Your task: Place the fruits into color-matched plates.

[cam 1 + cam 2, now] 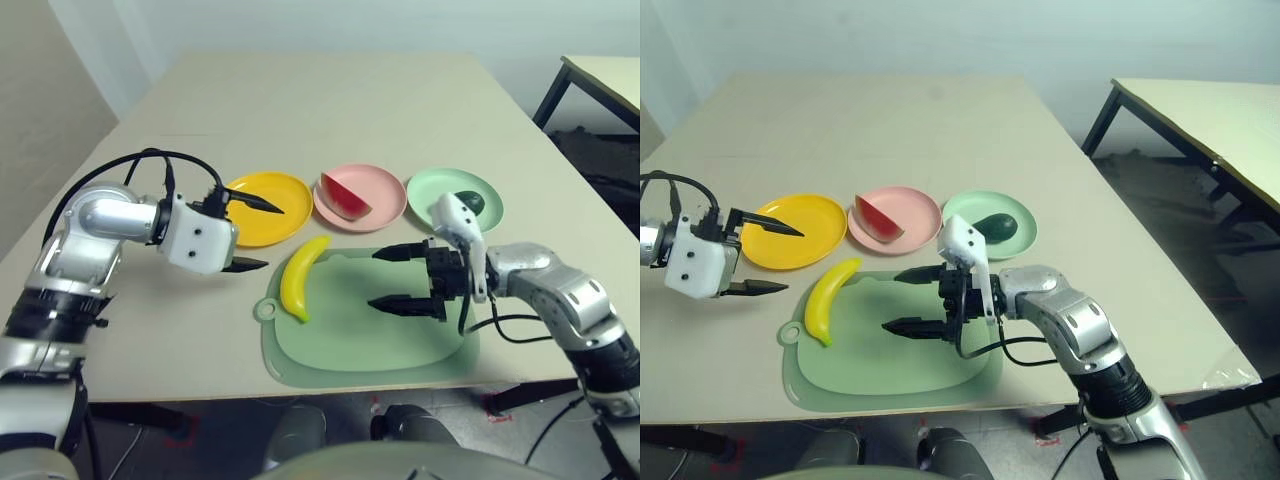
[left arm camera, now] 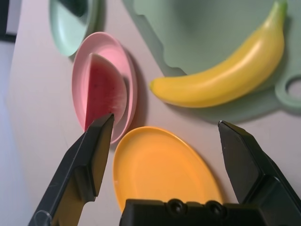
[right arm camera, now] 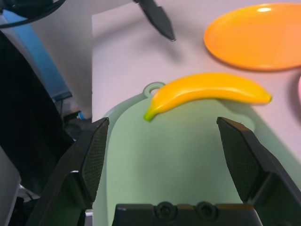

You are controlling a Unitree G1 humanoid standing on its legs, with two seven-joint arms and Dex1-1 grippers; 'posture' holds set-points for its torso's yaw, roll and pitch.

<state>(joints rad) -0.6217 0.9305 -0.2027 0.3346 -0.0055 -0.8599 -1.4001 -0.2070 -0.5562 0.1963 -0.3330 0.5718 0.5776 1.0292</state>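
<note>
The banana and the empty yellow plate [image 1: 276, 220] are next to my left gripper, so my right gripper should move back and my left gripper should pick up the banana [image 1: 297, 281].
The yellow banana [image 1: 301, 279] lies along the left edge of the light green mat [image 1: 380, 335]. Behind it the yellow plate [image 1: 270, 210] holds nothing. A red watermelon wedge [image 1: 345, 195] sits in the pink plate [image 1: 380, 200], and the dark green avocado [image 1: 468, 203] rests in the mint green plate [image 1: 440, 187]. My left gripper [image 1: 258, 234] is open at the yellow plate's near edge, left of the banana. Over the mat, right of the banana, my right gripper [image 1: 386, 279] stands open with nothing between its fingers.
The mat reaches close to the table's front edge. A second table [image 1: 1200, 110] stands off to the right. Bare tabletop stretches behind the plates and to the left of my left arm.
</note>
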